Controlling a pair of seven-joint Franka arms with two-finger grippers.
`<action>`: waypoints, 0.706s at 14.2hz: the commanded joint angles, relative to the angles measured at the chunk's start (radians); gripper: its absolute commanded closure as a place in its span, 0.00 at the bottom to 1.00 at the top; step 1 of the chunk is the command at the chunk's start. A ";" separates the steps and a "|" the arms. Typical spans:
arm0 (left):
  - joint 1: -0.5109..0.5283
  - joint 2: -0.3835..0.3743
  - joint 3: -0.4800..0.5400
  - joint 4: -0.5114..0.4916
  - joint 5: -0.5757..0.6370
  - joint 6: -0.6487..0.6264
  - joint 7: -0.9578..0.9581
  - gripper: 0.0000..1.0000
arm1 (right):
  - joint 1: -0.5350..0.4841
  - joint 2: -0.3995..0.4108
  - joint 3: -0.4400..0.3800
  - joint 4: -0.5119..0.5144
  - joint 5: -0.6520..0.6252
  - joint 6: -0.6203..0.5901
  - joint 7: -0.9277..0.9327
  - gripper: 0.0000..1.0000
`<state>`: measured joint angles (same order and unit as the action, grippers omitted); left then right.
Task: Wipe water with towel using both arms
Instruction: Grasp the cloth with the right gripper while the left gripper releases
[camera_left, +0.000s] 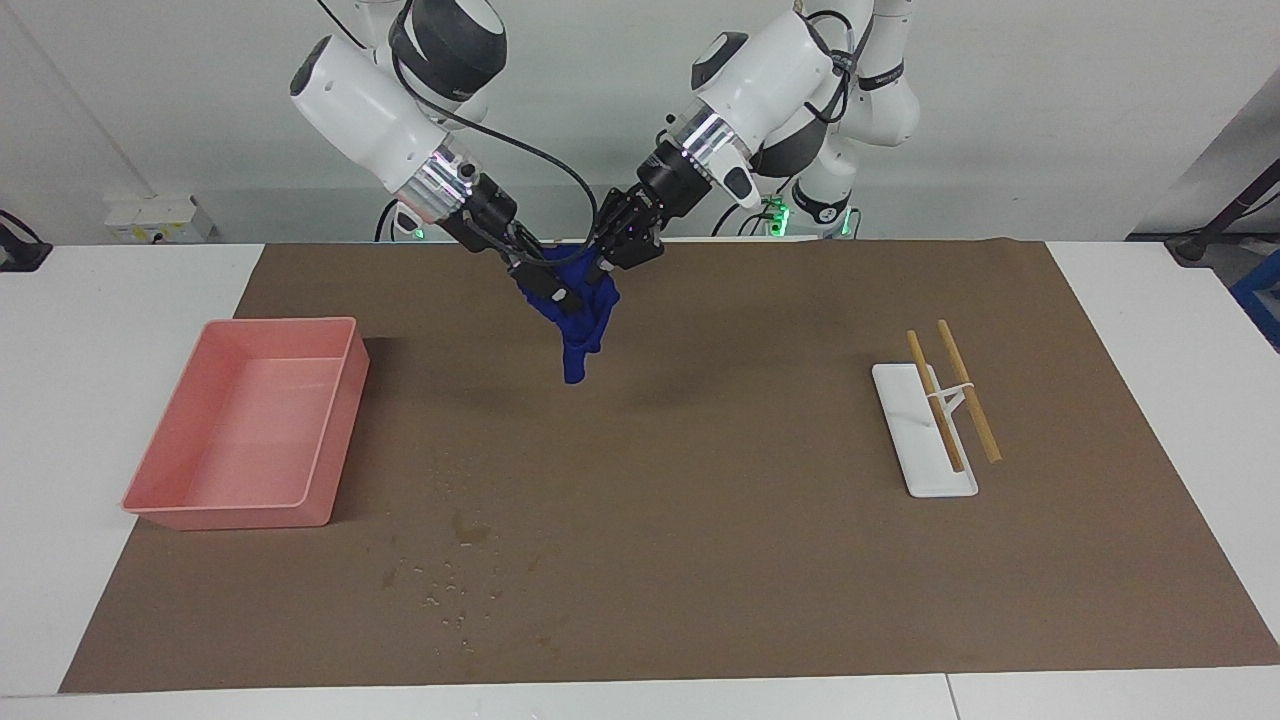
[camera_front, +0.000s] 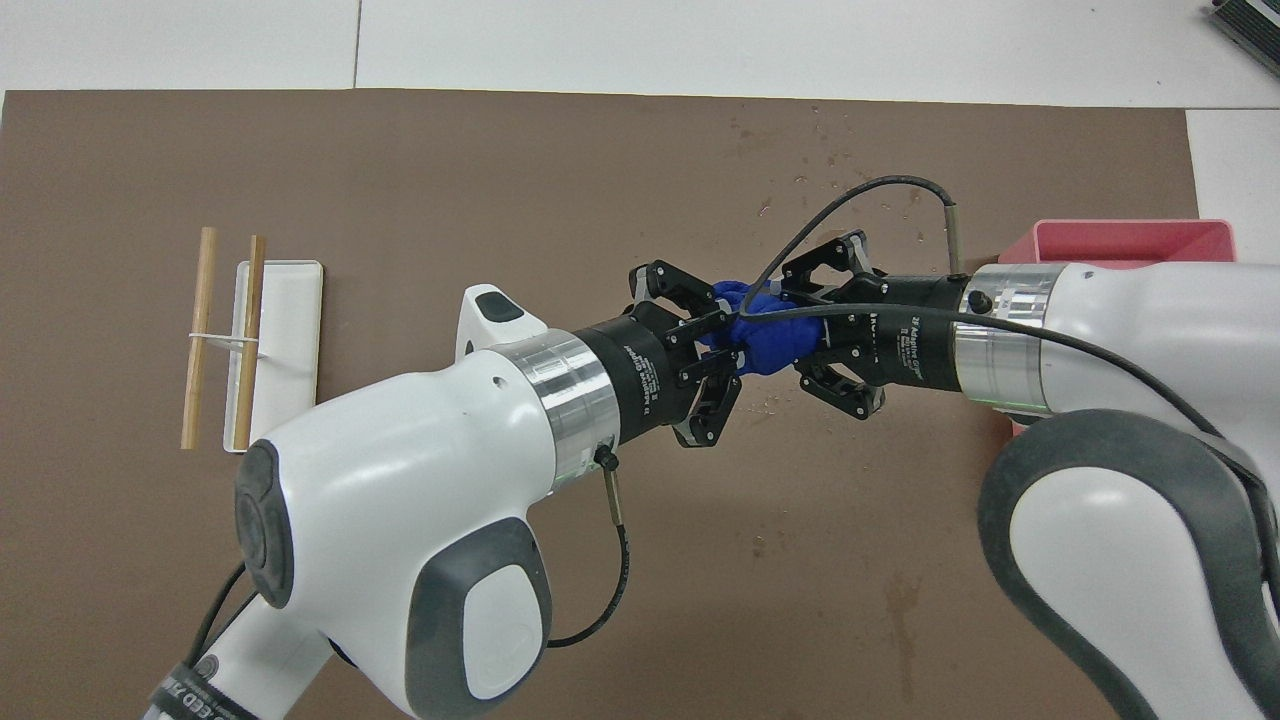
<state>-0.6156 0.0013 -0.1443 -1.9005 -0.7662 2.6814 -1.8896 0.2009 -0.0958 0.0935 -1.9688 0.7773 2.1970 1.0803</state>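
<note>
The dark blue towel (camera_left: 585, 329) is held in my left gripper and my right gripper is closing on it, so my left gripper should next open and back away before my right gripper wipes up the water (camera_left: 469, 530) near the pink tray.
The dark blue towel (camera_left: 577, 318) hangs in the air between both grippers, over the part of the brown mat nearest the robots, with one end drooping down. My left gripper (camera_left: 607, 264) is shut on the towel's (camera_front: 766, 338) upper edge. From the other side, my right gripper (camera_left: 553, 288) has its fingers closed into the cloth. In the overhead view the left gripper (camera_front: 728, 345) and right gripper (camera_front: 806, 338) face each other with the bundle squeezed between them. The water (camera_left: 448, 590) lies as small droplets and darker spots on the mat, farther from the robots than the towel, and the water (camera_front: 800, 180) also shows from overhead.
A pink tray (camera_left: 230, 517) stands at the right arm's end of the table, partly hidden under the right arm (camera_front: 1120, 242) from overhead. A white holder (camera_left: 915, 455) with two wooden sticks (camera_left: 968, 400) lies toward the left arm's end. The brown mat (camera_left: 750, 580) covers most of the table.
</note>
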 joint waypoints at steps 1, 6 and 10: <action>-0.024 -0.026 0.008 -0.025 -0.021 0.034 -0.010 1.00 | -0.018 -0.019 0.003 -0.013 0.027 -0.051 -0.131 1.00; -0.024 -0.026 0.009 -0.022 -0.019 0.031 0.006 0.68 | -0.020 -0.021 0.003 -0.013 0.007 -0.092 -0.219 1.00; 0.009 -0.024 0.018 -0.020 0.037 -0.006 0.017 0.00 | -0.021 -0.031 0.003 -0.018 -0.082 -0.161 -0.354 1.00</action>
<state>-0.6227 -0.0003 -0.1385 -1.9100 -0.7580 2.6795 -1.8821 0.1894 -0.0999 0.0887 -1.9646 0.7480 2.0949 0.8218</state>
